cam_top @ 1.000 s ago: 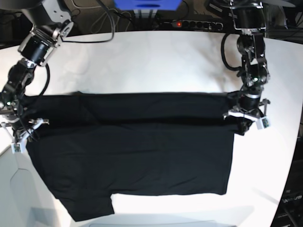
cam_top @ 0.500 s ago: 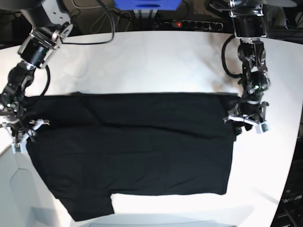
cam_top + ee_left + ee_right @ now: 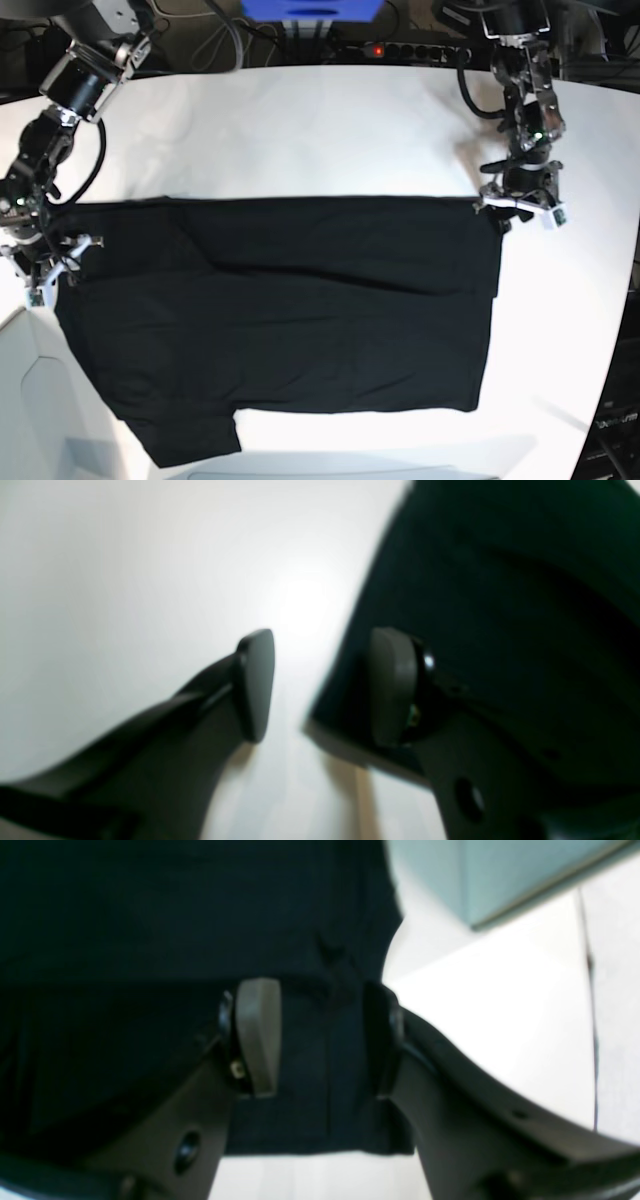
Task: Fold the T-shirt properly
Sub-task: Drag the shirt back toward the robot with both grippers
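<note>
I expect the black T-shirt (image 3: 285, 320) to slide along as a whole, its sleeve trailing behind, when I pull the edge nearest me, because it lies flat with its sleeve spread out (image 3: 188, 436).
The black T-shirt (image 3: 290, 310) lies spread flat on the white table (image 3: 300, 130), one sleeve reaching toward the near left corner. In the base view my left gripper (image 3: 520, 207) hovers open just past the shirt's far right corner. The left wrist view shows its fingers (image 3: 255, 685) apart over bare table, with the shirt's edge (image 3: 500, 580) under the right-hand pad. My right gripper (image 3: 45, 265) stands open at the shirt's far left edge. Its pads (image 3: 257, 1035) straddle flat dark cloth (image 3: 150, 915) and grip nothing.
A power strip (image 3: 405, 50), a blue box (image 3: 310, 10) and cables sit behind the table's far edge. The table's rounded edge runs close to both arms. A teal surface (image 3: 500, 875) shows beyond the table in the right wrist view.
Both grippers have opened and let go of the shirt's folded edge. The left gripper has lifted and drawn back toward the far side. The cloth now lies flat.
</note>
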`<state>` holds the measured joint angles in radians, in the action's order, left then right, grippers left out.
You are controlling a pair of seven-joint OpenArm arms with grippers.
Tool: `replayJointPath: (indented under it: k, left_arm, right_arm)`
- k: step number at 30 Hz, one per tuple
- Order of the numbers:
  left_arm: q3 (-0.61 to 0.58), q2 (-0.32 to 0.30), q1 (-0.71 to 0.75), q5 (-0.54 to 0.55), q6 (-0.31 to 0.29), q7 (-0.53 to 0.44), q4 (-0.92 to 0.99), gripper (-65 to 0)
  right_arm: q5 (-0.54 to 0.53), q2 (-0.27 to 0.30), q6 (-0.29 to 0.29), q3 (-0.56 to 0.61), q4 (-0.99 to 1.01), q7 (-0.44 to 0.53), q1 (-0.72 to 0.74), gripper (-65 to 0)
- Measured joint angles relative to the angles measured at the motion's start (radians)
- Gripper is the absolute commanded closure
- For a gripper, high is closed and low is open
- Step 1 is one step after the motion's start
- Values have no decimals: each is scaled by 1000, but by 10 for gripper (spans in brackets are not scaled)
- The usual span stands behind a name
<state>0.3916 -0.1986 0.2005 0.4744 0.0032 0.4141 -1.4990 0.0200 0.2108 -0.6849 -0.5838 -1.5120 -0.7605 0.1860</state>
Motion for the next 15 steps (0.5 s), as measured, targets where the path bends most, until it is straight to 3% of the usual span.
replayJointPath:
  k: [9,12,15]
  left_arm:
    - [-1,15,-19,2,-3,-13,63,-298]
    - [0,13,-30,2,-4,-28,85,-295]
    - [0,13,-32,2,-15,-57,109,-293]
  right_arm:
    - [-1,3,0,-6,-2,6,-23,-278]
    - [-5,3,0,-55,-2,9,-14,-278]
    - [0,31,0,-77,8,7,-21,-278]
